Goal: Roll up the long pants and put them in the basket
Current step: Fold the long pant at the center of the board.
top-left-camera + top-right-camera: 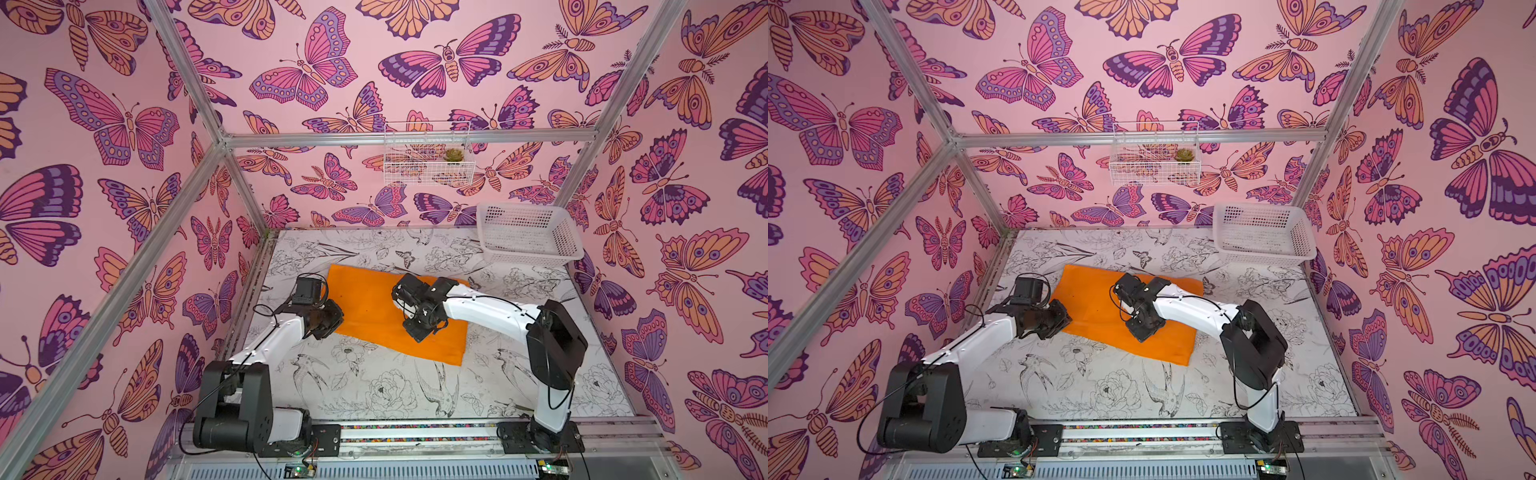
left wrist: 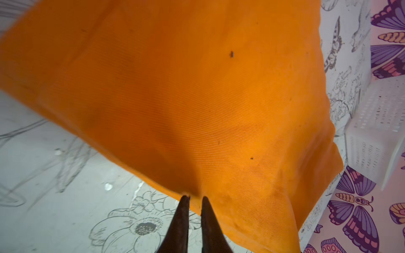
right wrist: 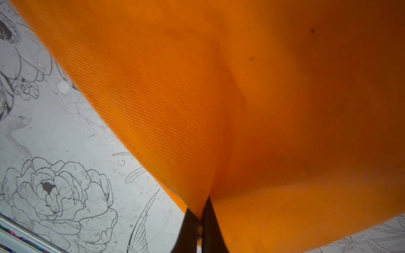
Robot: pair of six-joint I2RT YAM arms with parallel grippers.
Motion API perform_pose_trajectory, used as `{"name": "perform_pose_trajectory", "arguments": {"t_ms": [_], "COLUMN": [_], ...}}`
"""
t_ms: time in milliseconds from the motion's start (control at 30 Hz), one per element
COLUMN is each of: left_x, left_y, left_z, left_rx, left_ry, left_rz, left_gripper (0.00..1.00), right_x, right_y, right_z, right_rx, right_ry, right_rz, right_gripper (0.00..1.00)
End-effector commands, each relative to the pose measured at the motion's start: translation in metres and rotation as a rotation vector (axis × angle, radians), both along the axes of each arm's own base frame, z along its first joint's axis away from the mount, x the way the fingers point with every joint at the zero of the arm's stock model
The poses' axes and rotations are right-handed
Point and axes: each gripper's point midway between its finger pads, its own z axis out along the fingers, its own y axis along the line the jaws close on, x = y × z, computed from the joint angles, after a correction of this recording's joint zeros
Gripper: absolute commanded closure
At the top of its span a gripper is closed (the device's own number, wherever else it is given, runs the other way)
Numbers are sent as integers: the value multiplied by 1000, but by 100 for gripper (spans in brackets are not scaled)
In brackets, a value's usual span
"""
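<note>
The long pants are lying crosswise and their long edge (image 1: pixel 384 344) faces me, so next my left gripper swings its end to the back (image 1: pixel 392 240) before I roll them.
The long pants (image 1: pixel 374 316) (image 1: pixel 1096 309) lie folded into a bright orange rectangle in the middle of the table. My left arm (image 1: pixel 320 320) stands over their left edge. In the left wrist view my left gripper (image 2: pixel 195 198) is shut on that cloth edge (image 2: pixel 197 109), with orange cloth pinched between the dark fingertips (image 2: pixel 184 203). My right arm (image 1: pixel 419 309) hangs over the pants' middle. In the right wrist view my right gripper (image 3: pixel 200 208) is shut on a pulled-up ridge of the pants (image 3: pixel 241 109). Both grippers' fingers are hidden under the wrists in both top views.
A white plastic basket (image 1: pixel 528 237) (image 1: pixel 1262 232) (image 2: pixel 377 131) stands at the back right corner of the table. A wire shelf (image 1: pixel 428 166) with a small plant hangs on the back wall. Butterfly-papered walls close in three sides. A metal rail (image 1: pixel 415 432) runs along the front.
</note>
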Motion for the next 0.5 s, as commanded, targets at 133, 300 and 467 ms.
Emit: {"name": "perform_pose_trajectory", "arguments": {"t_ms": [133, 300, 467], "left_x": [-24, -24, -16], "left_y": [27, 32, 37], "left_z": [-16, -19, -15], "left_rx": [66, 50, 69], "left_ry": [88, 104, 87], "left_rz": [16, 20, 30], "left_gripper": [84, 84, 83], "right_x": [-29, -44, -64], "right_y": [10, 20, 36], "right_z": [-13, -17, -27], "right_rx": [-38, -33, -13], "right_ry": [83, 118, 182], "right_rz": [73, 104, 145], "right_gripper": [100, 100, 98]}}
